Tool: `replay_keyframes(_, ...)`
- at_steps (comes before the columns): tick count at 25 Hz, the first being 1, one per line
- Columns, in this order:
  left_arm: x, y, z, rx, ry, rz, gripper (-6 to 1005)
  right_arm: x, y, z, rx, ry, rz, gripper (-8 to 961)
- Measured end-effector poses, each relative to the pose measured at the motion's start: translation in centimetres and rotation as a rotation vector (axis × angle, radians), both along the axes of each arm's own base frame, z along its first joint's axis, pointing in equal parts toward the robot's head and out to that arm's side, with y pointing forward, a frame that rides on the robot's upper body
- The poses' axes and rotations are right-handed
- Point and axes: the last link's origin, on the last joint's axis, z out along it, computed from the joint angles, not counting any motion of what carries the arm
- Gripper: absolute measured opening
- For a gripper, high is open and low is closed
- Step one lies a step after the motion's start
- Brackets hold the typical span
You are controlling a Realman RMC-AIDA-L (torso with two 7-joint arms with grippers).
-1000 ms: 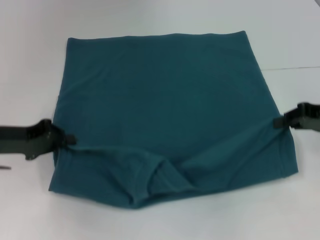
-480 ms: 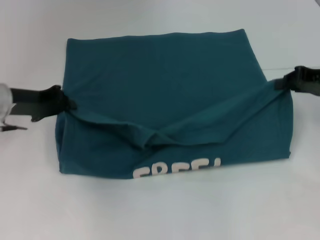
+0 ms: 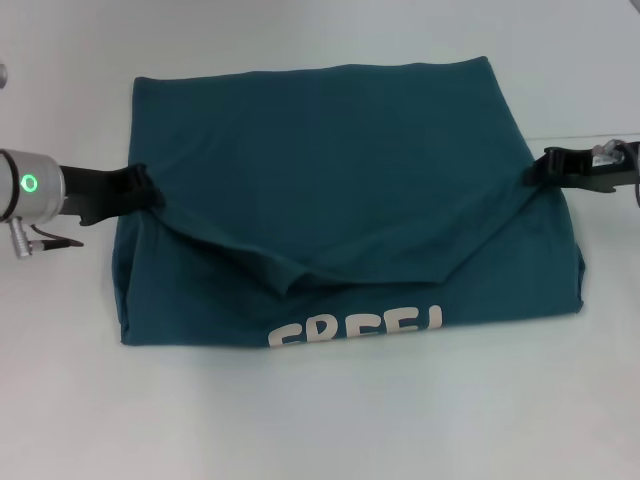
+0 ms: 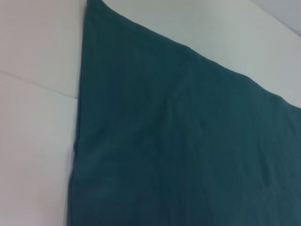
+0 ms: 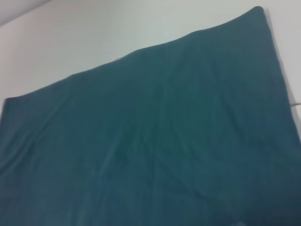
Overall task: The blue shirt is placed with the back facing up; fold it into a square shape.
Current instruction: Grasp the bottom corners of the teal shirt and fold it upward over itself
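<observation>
I should pull the lifted edge farther toward the shirt's far edge [image 3: 312, 69] with my grippers before laying it down, as the shirt's near crease crosses the white letters [image 3: 350, 337].
The blue shirt [image 3: 330, 170] lies on the white table, its near part lifted and drawn back over itself, showing white letters [image 3: 355, 330] on the underside near the front. My left gripper [image 3: 143, 190] is shut on the shirt's left edge. At the right edge my right gripper [image 3: 545, 167] is shut on the fabric. The raised fold sags in the middle between them. Both wrist views show only the blue shirt [image 4: 188, 141] [image 5: 155, 132] spread on the table.
The white table [image 3: 320, 420] surrounds the shirt on all sides. A faint seam line [image 3: 590, 136] crosses the table at the right. The left arm's wrist shows a green light ring [image 3: 30, 184].
Both grippers have lifted the near part of the shirt and carried it away from me, over the shirt. The fold edge moved back and white letters came into view underneath.
</observation>
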Motion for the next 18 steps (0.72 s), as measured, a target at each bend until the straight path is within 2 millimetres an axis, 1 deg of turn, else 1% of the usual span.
replay_keyframes(2,0.1,0.1,0.0,0.004,0.002,-0.004,16,-0.2,0.3,-0.2,0.009,-0.012,0.004,78)
replay_keyframes(4,0.4,0.3,0.4,0.019,-0.006,-0.005,16,-0.6,0.7,0.1,0.023,-0.011,0.014,79)
replay_keyframes(9,1.5,1.1,1.5,0.045,-0.01,-0.022,16,-2.3,1.9,1.9,0.083,0.028,0.048,80)
replay_keyframes(13,2.7,1.9,1.7,0.057,-0.001,-0.048,16,-3.1,2.7,2.7,0.113,0.031,0.065,81)
replay_keyframes(15,2.9,2.2,1.5,0.064,0.016,-0.055,16,-3.3,3.1,2.4,0.119,0.016,0.067,81)
replay_keyframes(18,2.8,2.4,0.5,0.076,0.05,-0.059,16,-3.0,3.3,1.2,0.113,-0.022,0.058,82)
